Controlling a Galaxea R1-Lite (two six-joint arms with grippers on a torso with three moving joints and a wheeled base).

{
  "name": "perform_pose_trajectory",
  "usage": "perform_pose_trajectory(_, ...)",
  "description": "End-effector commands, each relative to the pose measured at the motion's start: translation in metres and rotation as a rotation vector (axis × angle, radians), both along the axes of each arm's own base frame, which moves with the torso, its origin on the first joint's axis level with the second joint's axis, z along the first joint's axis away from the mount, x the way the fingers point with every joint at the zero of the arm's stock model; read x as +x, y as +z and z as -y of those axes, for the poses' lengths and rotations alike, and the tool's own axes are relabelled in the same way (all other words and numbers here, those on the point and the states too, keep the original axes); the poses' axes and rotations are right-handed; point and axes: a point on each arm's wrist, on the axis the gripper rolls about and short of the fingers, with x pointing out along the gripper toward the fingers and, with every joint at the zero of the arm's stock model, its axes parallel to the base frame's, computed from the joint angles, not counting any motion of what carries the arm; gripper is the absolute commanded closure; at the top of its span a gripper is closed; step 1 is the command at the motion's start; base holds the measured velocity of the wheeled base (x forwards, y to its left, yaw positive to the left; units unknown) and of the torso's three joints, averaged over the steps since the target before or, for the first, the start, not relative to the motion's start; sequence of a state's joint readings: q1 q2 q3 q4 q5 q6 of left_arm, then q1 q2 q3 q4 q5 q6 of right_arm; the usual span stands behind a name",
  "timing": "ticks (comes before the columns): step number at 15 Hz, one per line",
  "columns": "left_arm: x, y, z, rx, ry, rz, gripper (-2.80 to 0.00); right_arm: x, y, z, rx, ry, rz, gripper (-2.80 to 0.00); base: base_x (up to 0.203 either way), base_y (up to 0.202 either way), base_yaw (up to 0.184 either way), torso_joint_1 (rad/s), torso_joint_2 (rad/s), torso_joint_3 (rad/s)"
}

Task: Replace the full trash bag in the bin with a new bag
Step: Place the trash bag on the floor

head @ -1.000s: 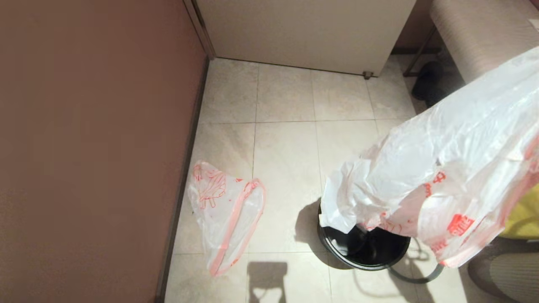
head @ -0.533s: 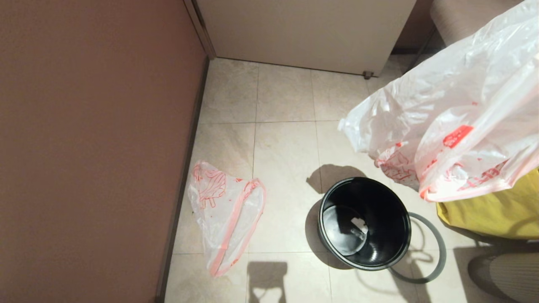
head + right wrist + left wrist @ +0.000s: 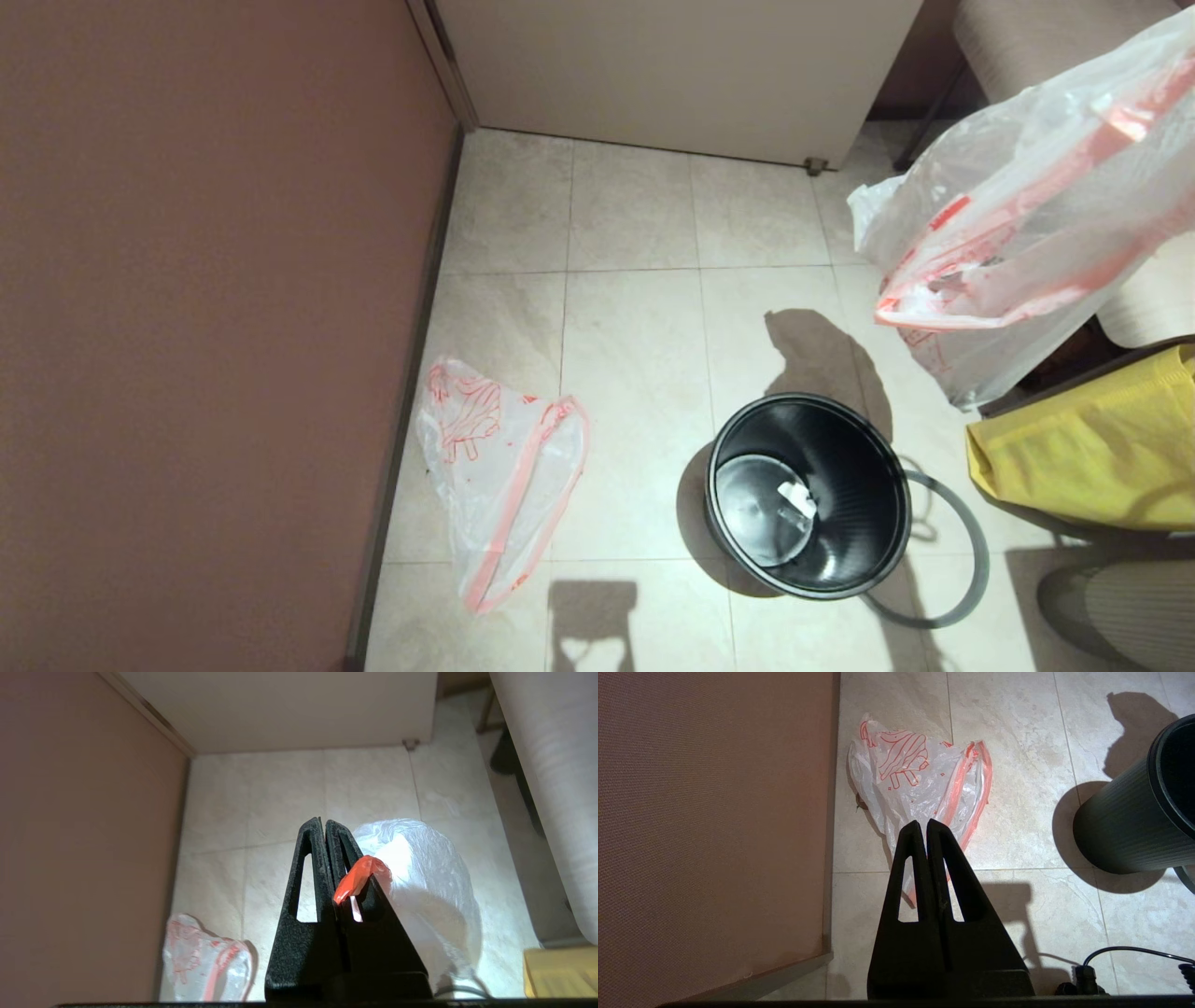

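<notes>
The full trash bag [image 3: 986, 263] is hanging clear of the bin. My right gripper should keep lowering it onto the open tiles [image 3: 823, 342] behind the bin and let go of it there.
The full trash bag [image 3: 1018, 215] hangs in the air at the upper right, clear of the bin. My right gripper [image 3: 323, 823] is shut on its red drawstring [image 3: 359, 877], and the white bag [image 3: 420, 877] dangles below the fingers. The black bin [image 3: 859, 485] stands upright on the tiles with only a small white scrap inside; its grey hoop [image 3: 971, 560] lies on the floor against its right side. The new bag [image 3: 495, 467] lies flat and limp by the left wall. My left gripper [image 3: 922, 826] hovers shut and empty above the new bag [image 3: 920, 779]. Neither gripper shows in the head view.
A brown wall [image 3: 205, 327] runs down the left and a white cabinet [image 3: 672, 65] closes the back. A yellow fabric bag [image 3: 1092, 448] sits right of the bin under a pale padded piece of furniture [image 3: 551, 788]. A black cable [image 3: 1125, 952] lies on the floor.
The full trash bag has gone up and to the right, off the bin's mouth, leaving the bin's inside and the yellow bag uncovered. The new bag and left gripper have not moved.
</notes>
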State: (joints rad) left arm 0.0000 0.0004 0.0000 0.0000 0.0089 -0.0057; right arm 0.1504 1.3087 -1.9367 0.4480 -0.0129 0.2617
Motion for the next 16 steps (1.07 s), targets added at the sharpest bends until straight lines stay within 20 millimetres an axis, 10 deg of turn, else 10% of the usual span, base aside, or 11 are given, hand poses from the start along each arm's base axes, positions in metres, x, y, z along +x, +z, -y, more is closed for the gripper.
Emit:
perform_pose_trajectory(1, 0.0, 0.0, 0.0, 0.0, 0.0, 0.0, 0.0, 0.049, -0.017, -0.001, -0.012, -0.03, -0.102, 0.0, 0.0, 0.0, 0.0, 0.0, 0.0, 0.0)
perform_pose_trajectory(9, 0.0, 0.0, 0.0, 0.0, 0.0, 0.0, 0.0, 0.26, -0.138, 0.05, -0.106, -0.129, -0.284, 0.0, 0.0, 0.0, 0.0, 0.0, 0.0, 0.0)
perform_pose_trajectory(15, 0.0, 0.0, 0.0, 0.0, 0.0, 0.0, 0.0, 0.29, -0.202, 0.057, -0.197, -0.145, -0.416, 0.0, 0.0, 0.0, 0.0, 0.0, 0.0, 0.0)
perform_pose_trajectory(16, 0.0, 0.0, 0.0, 0.0, 0.0, 0.0, 0.0, 0.288, -0.207, 0.054, -0.207, -0.134, -0.449, -2.8, 0.0, 0.0, 0.0, 0.0, 0.0, 0.0)
